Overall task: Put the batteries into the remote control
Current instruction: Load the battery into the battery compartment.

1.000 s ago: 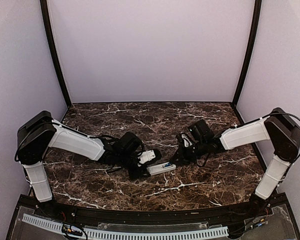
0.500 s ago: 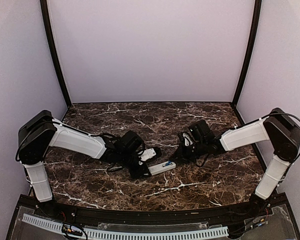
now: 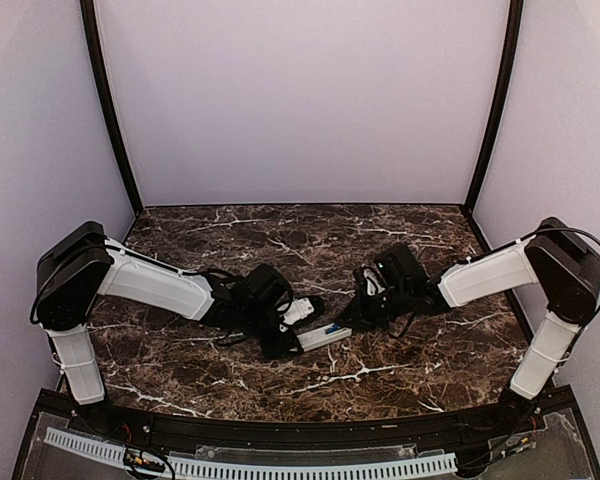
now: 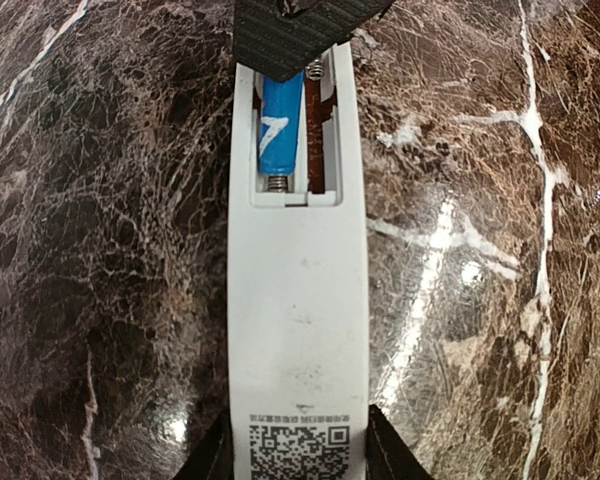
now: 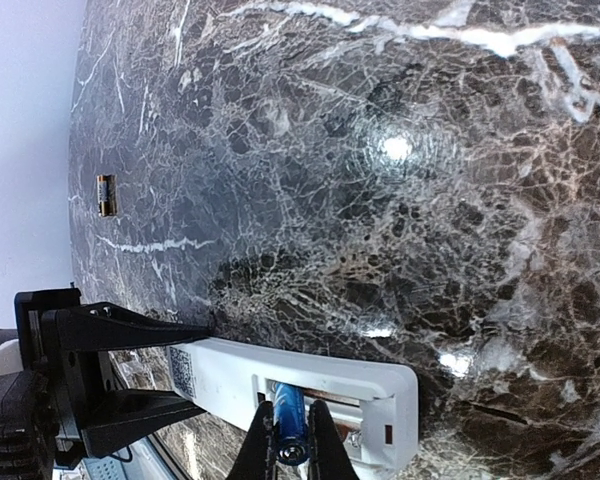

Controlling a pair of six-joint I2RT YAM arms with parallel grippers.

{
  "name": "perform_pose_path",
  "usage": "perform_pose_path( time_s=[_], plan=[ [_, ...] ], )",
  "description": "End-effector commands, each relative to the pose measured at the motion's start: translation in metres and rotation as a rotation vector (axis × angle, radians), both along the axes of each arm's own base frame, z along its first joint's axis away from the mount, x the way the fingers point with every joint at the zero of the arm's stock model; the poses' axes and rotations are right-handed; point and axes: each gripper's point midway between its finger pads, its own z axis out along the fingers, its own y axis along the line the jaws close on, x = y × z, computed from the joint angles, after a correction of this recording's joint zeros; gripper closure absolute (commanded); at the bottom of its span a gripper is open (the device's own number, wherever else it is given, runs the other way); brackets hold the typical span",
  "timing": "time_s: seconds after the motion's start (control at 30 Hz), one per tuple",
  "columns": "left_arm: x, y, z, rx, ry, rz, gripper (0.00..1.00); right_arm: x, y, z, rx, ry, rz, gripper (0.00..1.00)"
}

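Note:
My right gripper should open, close above the battery's outer end and push that end down, because the blue battery (image 5: pixel 289 405) slants from the spring and its outer end (image 5: pixel 292 453) is still high.
The remote control (image 4: pixel 298 300) is a slim white bar lying back up on the marble, its battery recess uncovered. My left gripper (image 4: pixel 298 465) is shut on its QR-code end, a black finger (image 4: pixel 216 458) on each side. One blue battery (image 4: pixel 278 130) lies in the left slot of the recess, one end against a spring. My right gripper (image 5: pixel 292 402) is shut on that battery (image 5: pixel 291 426) at the remote's (image 5: pixel 230 375) far end. The second slot (image 4: pixel 315 130) is empty, showing a reddish-brown floor. From above, both grippers (image 3: pixel 285 340) (image 3: pixel 345 322) meet at the remote (image 3: pixel 325 336).
A small dark and orange cylinder (image 5: pixel 105 193) lies alone on the marble, far from the remote, in the right wrist view. The left gripper (image 5: pixel 195 365) closes off the remote's other end. Purple walls ring the table (image 3: pixel 310 240).
The right wrist has shifted slightly over the remote's open end. The left gripper and the remote have hardly moved.

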Motion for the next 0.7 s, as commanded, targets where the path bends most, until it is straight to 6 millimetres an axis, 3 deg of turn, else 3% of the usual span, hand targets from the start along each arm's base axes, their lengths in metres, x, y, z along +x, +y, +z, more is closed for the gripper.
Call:
perform_pose_path(
  time_s=[0.0, 0.23, 0.3, 0.67],
  plan=[
    [-0.0107, 0.0150, -0.0223, 0.079, 0.046, 0.021, 1.00, -0.0219, -0.0118, -0.0299, -0.080, 0.083, -0.002, 1.00],
    [-0.0106, 0.0144, -0.0216, 0.079, 0.042, 0.018, 1.00, -0.0272, -0.0083, -0.0375, -0.092, 0.117, 0.024, 1.00],
    [-0.0108, 0.0142, -0.0216, 0.080, 0.041, 0.016, 1.00, -0.0287, -0.0098, -0.0389, -0.099, 0.124, 0.024, 0.96],
    [-0.0117, 0.0145, -0.0220, 0.089, 0.041, 0.013, 1.00, -0.0196, -0.0089, -0.0317, -0.123, 0.085, 0.018, 0.89]
  ],
)
